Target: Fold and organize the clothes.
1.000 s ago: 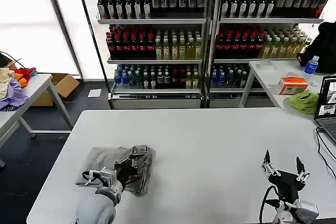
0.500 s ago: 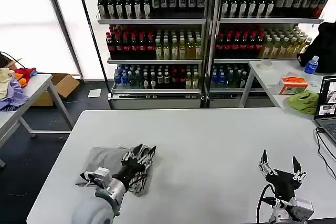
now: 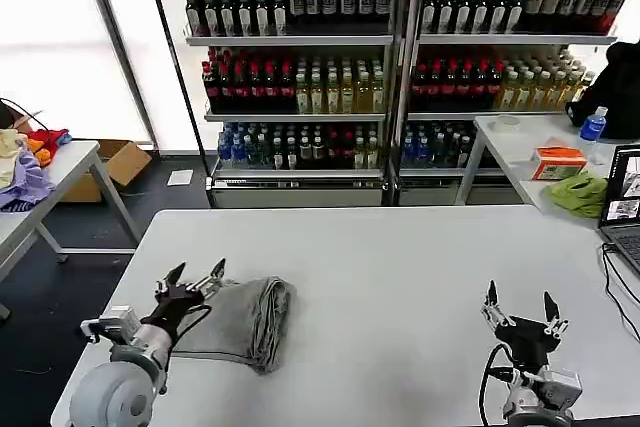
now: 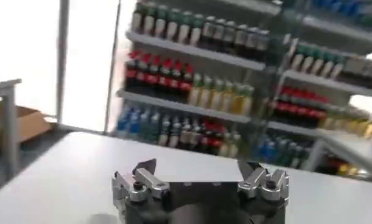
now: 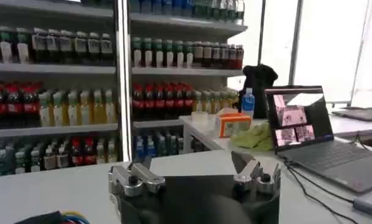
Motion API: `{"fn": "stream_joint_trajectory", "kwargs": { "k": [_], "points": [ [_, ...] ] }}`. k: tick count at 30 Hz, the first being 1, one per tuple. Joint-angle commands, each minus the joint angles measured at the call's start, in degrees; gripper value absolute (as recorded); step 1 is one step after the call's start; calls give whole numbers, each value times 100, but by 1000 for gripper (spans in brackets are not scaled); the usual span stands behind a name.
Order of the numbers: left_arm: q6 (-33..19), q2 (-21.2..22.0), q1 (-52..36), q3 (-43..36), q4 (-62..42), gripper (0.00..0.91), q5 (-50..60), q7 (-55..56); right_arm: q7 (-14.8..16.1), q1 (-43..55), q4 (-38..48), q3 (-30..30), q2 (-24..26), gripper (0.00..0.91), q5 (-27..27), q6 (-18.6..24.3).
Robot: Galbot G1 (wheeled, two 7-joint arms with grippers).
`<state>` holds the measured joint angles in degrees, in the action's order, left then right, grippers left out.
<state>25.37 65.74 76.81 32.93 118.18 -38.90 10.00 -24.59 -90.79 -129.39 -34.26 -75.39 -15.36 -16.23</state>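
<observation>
The light grey shirt's folded bundle point(image 3: 266, 325) has only a plain panel on top point(image 3: 226, 315) in sight, so I expect its printed front, now hidden underneath, to come into view when I turn the bundle over.
One of the clothes, a light grey shirt point(image 3: 245, 315), lies in a folded bundle on the white table point(image 3: 400, 257), near its front left. My left gripper point(image 3: 198, 271) hovers just off the shirt's left end, open, with nothing between its fingers. In the left wrist view the left gripper point(image 4: 199, 170) stands open over bare tabletop. My right gripper point(image 3: 520, 297) is raised near the table's front right, open and holding nothing. Its own wrist view shows the right gripper point(image 5: 192, 165) open, pointing toward the shelves.
Bottle shelves point(image 3: 300, 67) fill the back wall. A side table on the left carries a heap of coloured fabric point(image 3: 25, 162), with a cardboard box point(image 3: 120, 159) behind it. On the right stand a laptop point(image 3: 622, 202), a lime-green cloth point(image 3: 580, 192) and an orange box point(image 3: 558, 162).
My left gripper let go of the shirt and drew back to the left, now open. The shirt lies flatter and folded. The right gripper drifted slightly left.
</observation>
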Motion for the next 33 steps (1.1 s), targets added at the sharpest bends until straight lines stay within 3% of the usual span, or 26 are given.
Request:
{"fn": "stream_joint_trajectory", "kwargs": {
  "k": [1,24,25,26,27,29,30,33],
  "points": [
    [-112,-65,155,581,-927,907,443,-12,-2,120,109,50,27,907,-54,-10],
    [1,-37,279,370,-1261,907,392,-619,1,71,76,83,-55,907,-2,-18],
    [1,-37,290,369,-1269,685,396,-654,4,67,73,83,-59,907,3,-17],
    [6,-38,308,364,-1279,534,396,-681,3,64,70,83,-60,907,3,-17],
    [12,-38,329,360,-1285,121,410,-707,3,62,68,85,-61,907,3,-17],
    [16,-32,355,350,-1289,121,412,-713,3,53,64,83,-63,907,1,-14],
    [17,-26,376,341,-1295,0,414,-714,2,49,66,82,-63,907,0,-12],
    [13,-4,401,326,-1292,0,409,-710,-2,44,86,82,-59,907,0,-7]
  ]
}}
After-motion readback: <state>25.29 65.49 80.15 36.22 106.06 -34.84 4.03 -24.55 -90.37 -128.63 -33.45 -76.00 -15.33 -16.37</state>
